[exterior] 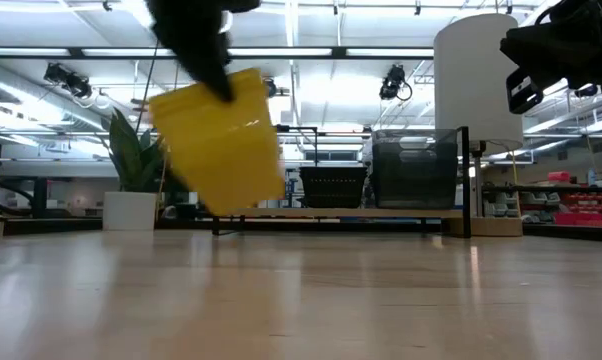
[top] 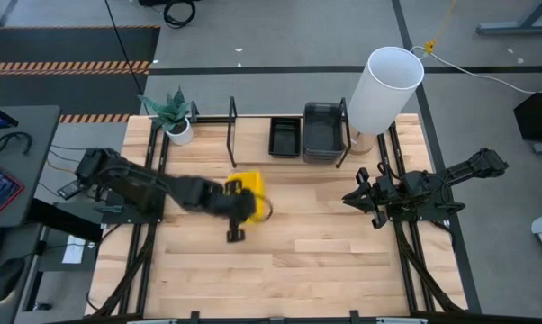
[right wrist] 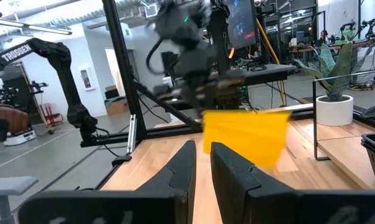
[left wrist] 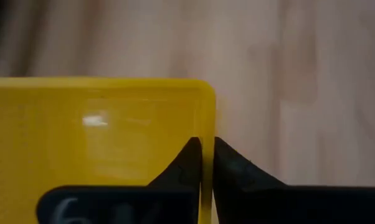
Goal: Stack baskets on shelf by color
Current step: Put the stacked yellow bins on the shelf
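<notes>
The yellow basket is hanging at a tilt from its corner point(left wrist: 205, 88). My left gripper should put it down on the wood point(top: 269, 227) and grip its side farther along before putting it on the shelf.
A bright yellow basket point(top: 249, 191) hangs in the air over the middle of the table, tilted in the low view point(exterior: 221, 140). My left gripper point(left wrist: 206, 155) is shut on it. The shelf point(top: 232, 126) stands along the far edge. A black mesh basket point(top: 284, 137) and a dark grey basket point(top: 323, 130) sit on it side by side, toward its right end. My right gripper point(right wrist: 203, 163) waits shut near the table's right side point(top: 365, 194), touching nothing. The right wrist view shows the yellow basket point(right wrist: 246, 134) from across the table. My left gripper pinches the yellow basket's side wall point(left wrist: 206, 127) near a corner, one finger point(left wrist: 181, 168) inside the basket and one point(left wrist: 234, 168) outside. It comes from above point(exterior: 203, 55). The basket is lifted clear of the table and hangs tilted below the fingers.
A tall white cylinder point(top: 385, 88) stands at the shelf's right end. A potted plant point(top: 175, 119) sits at the far left corner. Bare wood point(top: 325, 261) spreads over the near half of the table. The shelf's left part point(top: 253, 135) holds nothing.
</notes>
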You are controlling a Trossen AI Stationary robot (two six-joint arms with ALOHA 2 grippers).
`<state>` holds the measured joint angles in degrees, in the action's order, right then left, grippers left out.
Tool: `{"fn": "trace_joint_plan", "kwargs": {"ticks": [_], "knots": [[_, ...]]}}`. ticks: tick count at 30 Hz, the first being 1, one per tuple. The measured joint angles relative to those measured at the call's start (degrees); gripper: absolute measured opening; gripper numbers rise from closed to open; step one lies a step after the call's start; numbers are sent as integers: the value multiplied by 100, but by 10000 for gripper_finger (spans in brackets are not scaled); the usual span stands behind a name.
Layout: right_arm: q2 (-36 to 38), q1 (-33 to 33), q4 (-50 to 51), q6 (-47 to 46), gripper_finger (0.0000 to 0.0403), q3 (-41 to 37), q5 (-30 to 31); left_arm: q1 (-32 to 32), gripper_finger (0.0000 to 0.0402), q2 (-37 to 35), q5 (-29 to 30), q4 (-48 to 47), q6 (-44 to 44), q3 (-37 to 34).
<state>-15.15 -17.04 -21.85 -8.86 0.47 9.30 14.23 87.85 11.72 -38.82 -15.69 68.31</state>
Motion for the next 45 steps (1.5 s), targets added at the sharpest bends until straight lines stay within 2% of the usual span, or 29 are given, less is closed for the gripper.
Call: {"fn": "trace_joint_plan", "kwargs": {"ticks": [6, 7, 10, 11, 18, 29, 33, 36, 45], "knots": [[-1, 0, 0, 0, 55, 0, 0, -926, 19, 0, 115, 479, 724, 293], [-1, 0, 0, 0, 55, 0, 0, -1052, 19, 0, 8, 573, 736, 293], [-1, 0, 0, 0, 55, 0, 0, -1333, 19, 31, -845, 528, 724, 295], [-1, 0, 0, 0, 55, 0, 0, -1329, 19, 60, -901, 460, 709, 277], [-16, 0, -35, 0, 55, -2, 0, -987, 19, 250, -678, 365, 735, 173], [-97, 0, -84, 0, 55, -4, 0, 303, 21, 878, -424, 464, 518, 170], [-98, 0, -80, 0, 55, -4, 0, 610, 24, 1190, -505, 437, 354, 169], [-97, 0, -128, 0, 55, -4, 0, 740, 46, 1344, -651, 449, 130, 168], [-97, 0, -127, 0, 55, -4, 0, 645, 182, 1378, -1306, 237, -363, 301]]}}
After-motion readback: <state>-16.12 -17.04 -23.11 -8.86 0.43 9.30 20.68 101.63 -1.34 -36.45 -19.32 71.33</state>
